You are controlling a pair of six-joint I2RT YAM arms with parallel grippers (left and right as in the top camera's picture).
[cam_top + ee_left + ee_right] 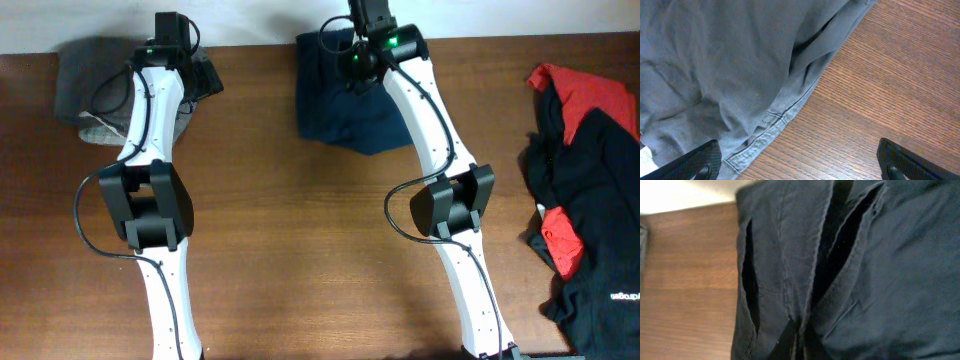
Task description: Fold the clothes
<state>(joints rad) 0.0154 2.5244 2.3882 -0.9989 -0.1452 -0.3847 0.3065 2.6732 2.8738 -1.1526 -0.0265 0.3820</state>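
My right gripper should keep carrying the navy garment, as open wood (pixel 477 100) lies between it and the red-and-black heap, until the garment lies beside the heap (pixel 512 92).
The dark navy garment (pixel 345 120) lies bunched at the table's far edge, centre. It fills the right wrist view (pixel 890 280), its folds drawn toward my right gripper (pixel 799 342), whose fingers are together on the cloth; from overhead the right gripper (pixel 352 55) sits over the garment's far part. The grey garment (pixel 85 75) lies at the far left. In the left wrist view its hemmed edge (pixel 715 65) runs under the left finger. My left gripper (pixel 800 167) is wide open and empty over the hem and bare wood, at the grey garment's right side (pixel 203 75).
A heap of red-and-black clothes (pixel 590 170) lies along the right edge. The wooden table (pixel 300 250) spreads bare between and in front of the arms. A pale wall or floor strip lies beyond the far edge (pixel 260 20).
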